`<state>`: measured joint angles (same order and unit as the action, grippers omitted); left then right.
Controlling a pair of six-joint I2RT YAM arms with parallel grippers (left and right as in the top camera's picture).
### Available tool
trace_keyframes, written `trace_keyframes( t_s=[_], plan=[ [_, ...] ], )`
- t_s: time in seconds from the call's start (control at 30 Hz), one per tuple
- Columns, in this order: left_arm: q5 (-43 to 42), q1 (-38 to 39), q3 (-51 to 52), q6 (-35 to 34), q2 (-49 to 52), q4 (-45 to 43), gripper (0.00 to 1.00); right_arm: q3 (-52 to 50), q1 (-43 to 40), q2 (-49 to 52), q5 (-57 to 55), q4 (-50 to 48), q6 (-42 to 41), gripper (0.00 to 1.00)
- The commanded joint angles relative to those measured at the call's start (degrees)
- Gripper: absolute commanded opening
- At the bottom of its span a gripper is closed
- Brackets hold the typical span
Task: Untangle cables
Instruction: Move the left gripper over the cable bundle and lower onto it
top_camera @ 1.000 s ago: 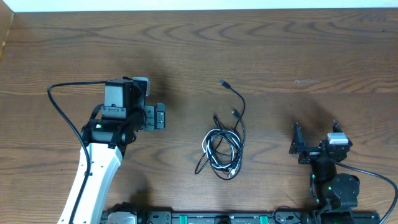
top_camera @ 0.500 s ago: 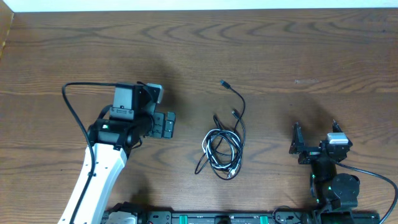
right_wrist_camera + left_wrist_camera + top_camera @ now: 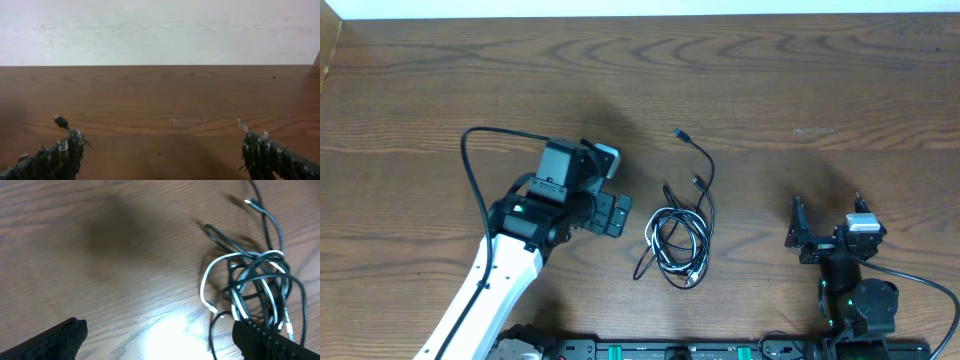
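Observation:
I keep going down toward the coils [image 3: 668, 230] until parts of the coils are between my fingers, because the table is clear between my open left gripper and the cable bundle's edge [image 3: 649, 236].
The cables [image 3: 681, 238] lie as a loose bundle of thin black and white coils at the table's middle, with a black tail running up to a small plug [image 3: 679, 134]. My left gripper [image 3: 611, 214] is open and empty, just left of the bundle. In the left wrist view the coils [image 3: 255, 282] lie at the right, by my right finger [image 3: 265, 340]. My right gripper [image 3: 826, 226] is open and empty at the front right, apart from the cables. Its view shows only a plug end [image 3: 60, 121] far left.
The wooden table [image 3: 800, 90] spreads around the bundle. A pale wall [image 3: 160, 30] stands behind the table's far edge. The left arm's thick black cable [image 3: 480, 150] loops to the left of its wrist.
My left arm has moved right and a little toward the front, bringing its open gripper close to the cable bundle. The right arm and the cables have not moved.

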<state>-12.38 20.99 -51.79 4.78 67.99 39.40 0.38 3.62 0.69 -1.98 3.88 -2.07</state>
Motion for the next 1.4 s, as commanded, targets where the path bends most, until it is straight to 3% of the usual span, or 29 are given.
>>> trace_keyframes(
  t_s=[0.0, 0.7, 0.97, 1.37],
  plan=[
    [-0.7, 1.81, -1.64, 0.79, 0.13, -0.72, 0.98, -0.07, 0.13, -0.31, -0.46, 0.22, 0.87, 0.99],
    [-0.68, 15.23, -1.64, -1.2, 10.82, -2.47, 0.98, -0.07, 0.13, -0.31, -0.46, 0.22, 0.87, 0.99],
    [-0.7, 15.76, -1.64, -7.06, 14.08, -3.04, 0.98, -0.07, 0.13, -0.31, -0.46, 0.22, 0.87, 0.99],
    [-0.68, 15.74, -1.64, -7.48, 21.81, -6.75, 0.98, -0.07, 0.13, -0.31, -0.48, 0.22, 0.87, 0.99]
  ],
)
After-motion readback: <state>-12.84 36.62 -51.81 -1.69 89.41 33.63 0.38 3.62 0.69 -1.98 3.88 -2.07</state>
